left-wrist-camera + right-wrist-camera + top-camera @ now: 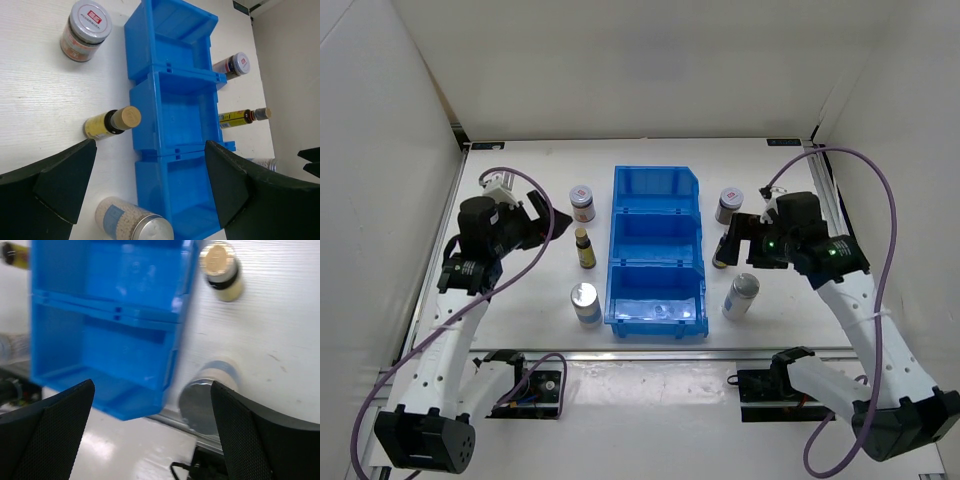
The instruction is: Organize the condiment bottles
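The cylinder (737, 302) stands clear of the blue bin and its lid faces the robot's open right gripper, so the right gripper should keep going down until its fingers are on either side of the lid (747, 284).
The six bottles stand on the table beside the blue bin (658, 250). On its left are a grey-lidded jar (582, 203), a slim yellow-labelled bottle (585, 247) and a white-blue cylinder (586, 303). On its right are a jar (730, 206), a slim bottle (723, 250) and a cylinder (741, 296). My left gripper (545, 222) is open and empty, left of the slim bottle (111, 122). My right gripper (738, 240) is open and empty, above the right slim bottle (222, 270) and the cylinder (202, 400).
The bin's three compartments (175, 115) hold nothing. White walls enclose the table at the back and sides. A metal rail (650, 355) runs along the near edge.
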`<state>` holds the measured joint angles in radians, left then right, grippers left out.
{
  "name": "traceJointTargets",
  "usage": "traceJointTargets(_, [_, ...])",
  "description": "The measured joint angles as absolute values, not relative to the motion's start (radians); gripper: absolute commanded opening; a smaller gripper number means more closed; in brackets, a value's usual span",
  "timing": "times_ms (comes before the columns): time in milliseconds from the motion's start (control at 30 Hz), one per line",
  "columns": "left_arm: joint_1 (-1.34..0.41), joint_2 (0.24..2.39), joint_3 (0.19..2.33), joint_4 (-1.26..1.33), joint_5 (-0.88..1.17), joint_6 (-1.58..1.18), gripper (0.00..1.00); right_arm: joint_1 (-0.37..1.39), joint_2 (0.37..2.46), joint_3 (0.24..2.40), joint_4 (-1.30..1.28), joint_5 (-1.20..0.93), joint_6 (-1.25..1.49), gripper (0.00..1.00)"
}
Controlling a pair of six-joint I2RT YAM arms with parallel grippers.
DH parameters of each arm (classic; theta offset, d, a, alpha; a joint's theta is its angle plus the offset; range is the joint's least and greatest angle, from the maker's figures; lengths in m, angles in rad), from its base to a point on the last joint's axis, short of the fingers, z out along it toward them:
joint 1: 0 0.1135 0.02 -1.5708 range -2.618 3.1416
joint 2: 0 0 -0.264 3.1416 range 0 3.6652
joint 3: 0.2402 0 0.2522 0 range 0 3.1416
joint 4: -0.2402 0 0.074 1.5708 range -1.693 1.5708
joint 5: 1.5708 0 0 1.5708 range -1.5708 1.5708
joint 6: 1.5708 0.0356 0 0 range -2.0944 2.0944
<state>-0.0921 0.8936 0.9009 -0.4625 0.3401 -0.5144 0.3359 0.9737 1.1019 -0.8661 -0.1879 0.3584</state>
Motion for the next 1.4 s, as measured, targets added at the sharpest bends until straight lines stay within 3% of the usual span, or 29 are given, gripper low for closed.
traceJointTargets(200, [-0.092,0.863,0.879,-0.453,0.265,-0.514,1.0,0.34,1.011,1.084,-0.874,-0.057,0.328,1.0])
traceJointTargets(700, [-0.107,0.793,0.845,-0.457,0.159,-0.4,1.0,0.34,1.043,1.082,-0.883,-0.088,0.327,1.0])
traceJointTargets(933, [-0.115,0.777,0.793,-0.476,0.097,-0.36,1.0,0.34,1.147,1.081,-0.919,-0.091,0.319,0.96])
traceJointTargets(1400, [-0.159,0.749,0.794,-0.517,-0.043,-0.356,1.0,0.413,1.142,1.038,-1.031,0.01,0.372,0.89])
